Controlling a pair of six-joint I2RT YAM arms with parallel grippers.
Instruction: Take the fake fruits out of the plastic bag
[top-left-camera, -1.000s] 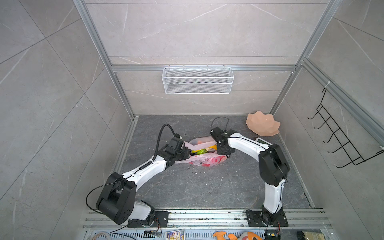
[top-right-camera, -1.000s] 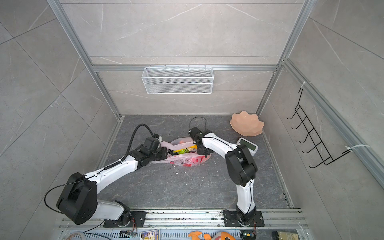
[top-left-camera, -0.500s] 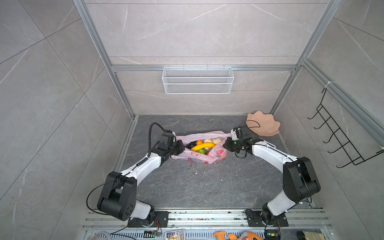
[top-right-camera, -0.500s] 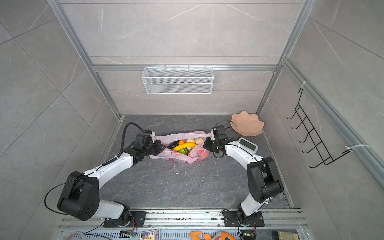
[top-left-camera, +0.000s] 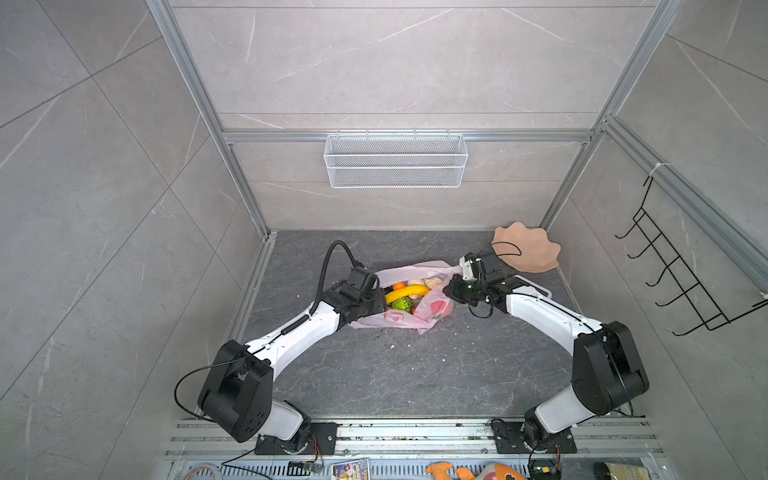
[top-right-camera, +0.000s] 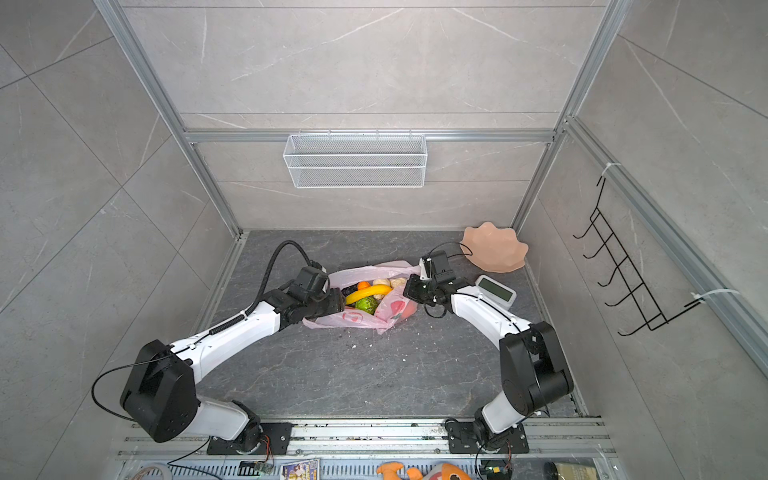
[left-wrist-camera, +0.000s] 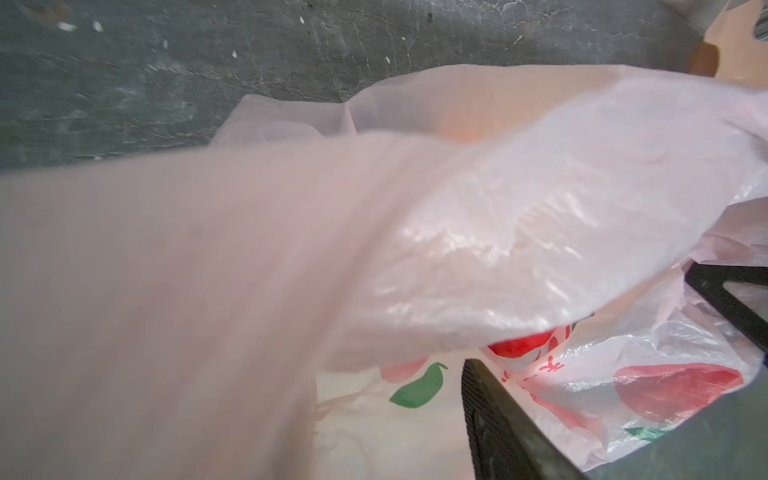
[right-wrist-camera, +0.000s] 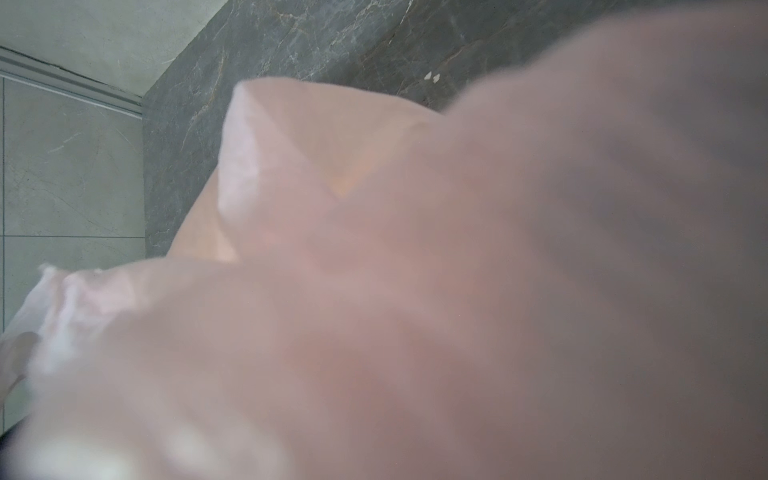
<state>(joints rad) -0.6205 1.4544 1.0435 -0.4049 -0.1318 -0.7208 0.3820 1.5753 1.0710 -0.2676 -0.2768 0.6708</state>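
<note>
The bag's loose film (left-wrist-camera: 264, 272) hangs over my open left gripper. My left gripper should reach deeper into the bag's opening (top-left-camera: 393, 291), then pull the bag's rim back to spread the bag.
The pale-pink plastic bag (top-left-camera: 409, 322) (top-right-camera: 357, 320) lies open-mouthed mid-floor in both top views. Inside show fake fruits: a yellow banana (top-left-camera: 405, 293) (top-right-camera: 368, 293), an orange tangerine (top-left-camera: 399, 286), a green leafy piece (top-left-camera: 402, 304), cream lumps (top-left-camera: 432, 282) and a red apple (top-left-camera: 441, 309) behind the film. My left gripper (top-left-camera: 376, 300) (top-right-camera: 338, 301) is at the bag's left rim, open; one finger (left-wrist-camera: 494, 411) shows in the left wrist view, with loose bag film (left-wrist-camera: 374, 249) hiding the other. My right gripper (top-left-camera: 451, 289) (top-right-camera: 409, 291) is shut on the bag's right rim. Bag film (right-wrist-camera: 415, 291) fills the right wrist view.
A peach wavy-edged dish (top-left-camera: 528, 249) (top-right-camera: 494, 249) sits at the back right, with a white display device (top-right-camera: 496, 291) in front of it. A wire basket (top-left-camera: 395, 162) hangs on the back wall and a black hook rack (top-left-camera: 681, 282) on the right wall.
Both grippers pulled the bag's mouth apart from the middle, baring the fruits. The left gripper then came back right to the rim and opened; the right one keeps its hold.
</note>
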